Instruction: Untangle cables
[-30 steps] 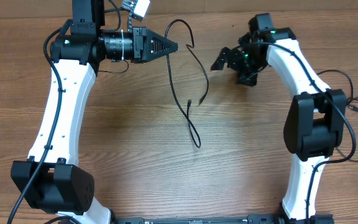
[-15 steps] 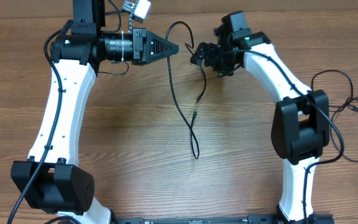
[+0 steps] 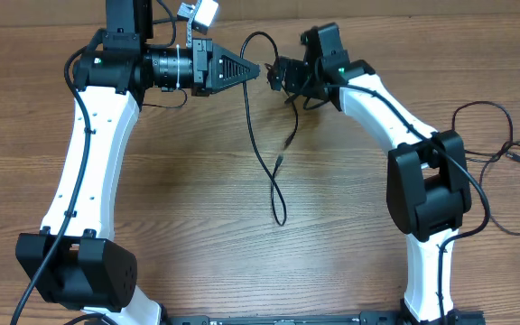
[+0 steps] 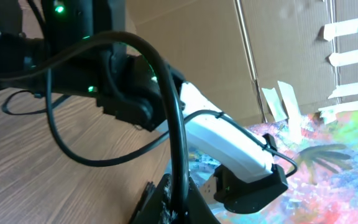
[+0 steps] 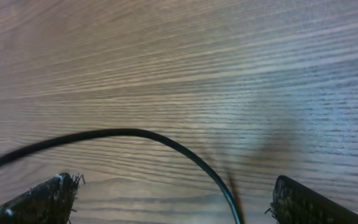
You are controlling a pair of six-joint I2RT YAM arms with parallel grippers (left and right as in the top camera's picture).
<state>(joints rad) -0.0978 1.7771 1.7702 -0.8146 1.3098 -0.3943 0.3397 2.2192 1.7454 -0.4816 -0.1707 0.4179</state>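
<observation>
The cable (image 4: 177, 143) rises in a smooth round arc (image 4: 129, 37). It will stay in wide bends rather than fold sharply when I carry it.
One thin black cable (image 3: 258, 149) hangs from my left gripper (image 3: 253, 69), which is shut on it at the table's far middle. The cable arcs up behind the fingertip, and its long strand runs down to a narrow loop (image 3: 280, 215). A shorter strand ends in a small plug (image 3: 288, 141). My right gripper (image 3: 276, 74) is open just right of the left fingertips, straddling that cable. In the right wrist view the cable (image 5: 135, 134) curves between the wide-apart fingers (image 5: 48, 196). In the left wrist view the cable (image 4: 178, 124) rises from the shut gripper (image 4: 178, 208).
Thicker black wires (image 3: 499, 135) lie at the table's right edge beside the right arm's base. A small white object (image 3: 204, 11) sits at the far edge above the left gripper. The right arm (image 4: 229, 143) fills the space straight ahead of the left wrist.
The right arm has swung left from the far right to the left gripper's tip, jaws open around the cable. The cable's hanging strands shifted slightly. The left arm has stayed still.
</observation>
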